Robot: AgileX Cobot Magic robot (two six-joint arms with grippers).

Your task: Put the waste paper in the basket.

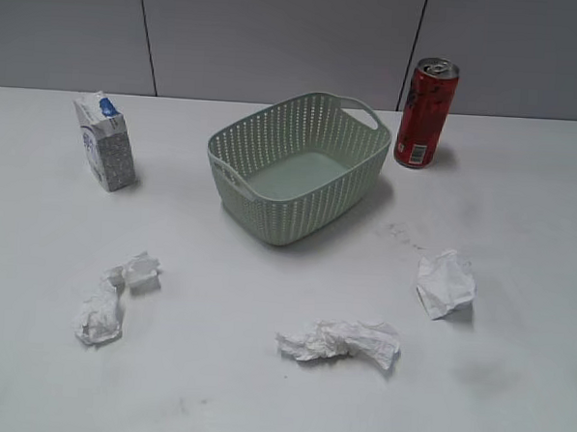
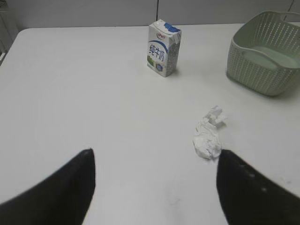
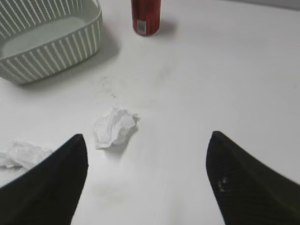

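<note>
My open right gripper is facing the wad (image 1: 447, 281), which lies clear of the middle wad, so I keep moving on toward its near end (image 1: 438, 309) until my fingers are on either side of it.
Three crumpled white paper wads lie on the white table: a left wad (image 1: 110, 299), a middle wad (image 1: 342, 341) and a right wad (image 1: 446, 283). The mint-green basket (image 1: 359, 171) stands empty at the table's middle back. My left gripper (image 2: 154, 161) is open and empty, with the left wad (image 2: 208, 133) ahead near its right finger. My right gripper (image 3: 147, 150) is open and empty, with the right wad (image 3: 114, 126) ahead to its left and the middle wad (image 3: 18, 153) at the left edge. Neither gripper shows in the exterior view.
A white-and-blue milk carton (image 1: 106, 141) stands at the back left, also in the left wrist view (image 2: 163, 48). A red drink can (image 1: 427, 112) stands right of the basket, also in the right wrist view (image 3: 146, 16). The basket also shows in both wrist views (image 2: 262, 70) (image 3: 61, 51).
</note>
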